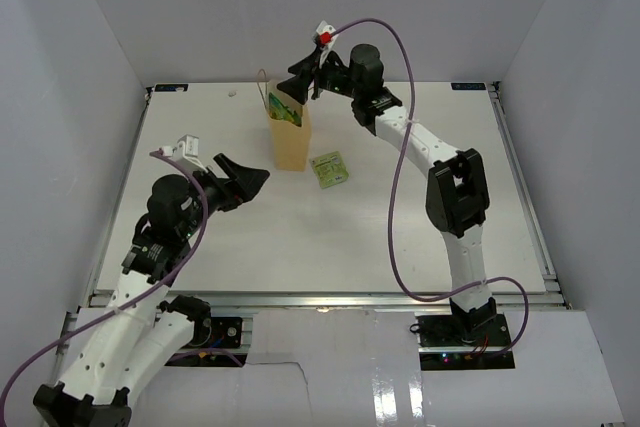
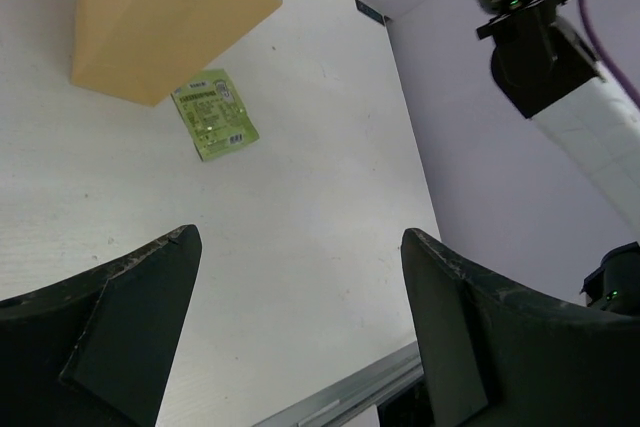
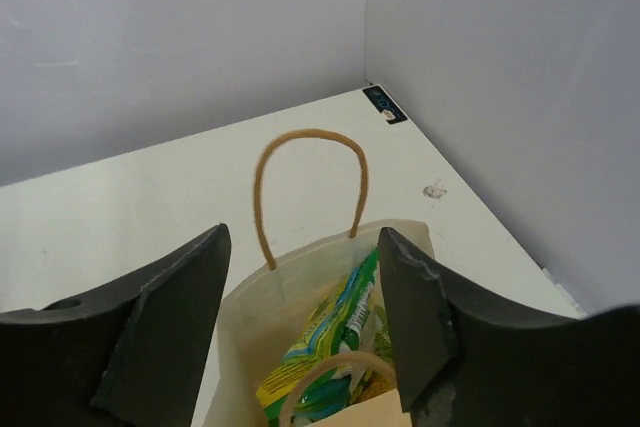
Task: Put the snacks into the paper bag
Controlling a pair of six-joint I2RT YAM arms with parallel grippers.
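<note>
The light-green packet (image 1: pixel 328 169) is on my right gripper's side of the bag, so my right gripper should raise its edge (image 1: pixel 342 165) and hand it over to my left gripper.
The tan paper bag (image 1: pixel 290 137) stands upright on the white table, its top open. In the right wrist view the bag (image 3: pixel 300 292) holds green and yellow snack packets (image 3: pixel 340 337). My right gripper (image 1: pixel 297 83) hangs open and empty just above the bag's mouth; its tips frame the opening in its own view (image 3: pixel 305 292). One flat light-green packet (image 1: pixel 328 168) lies on the table just right of the bag; it also shows in the left wrist view (image 2: pixel 214 114). My left gripper (image 1: pixel 252 179) is open and empty, raised left of the bag.
White enclosure walls ring the table (image 1: pixel 420 247). A metal rail (image 1: pixel 320 299) runs along the near edge. The right arm (image 1: pixel 430 157) arches over the table's right half, trailing a purple cable (image 1: pixel 395 217).
</note>
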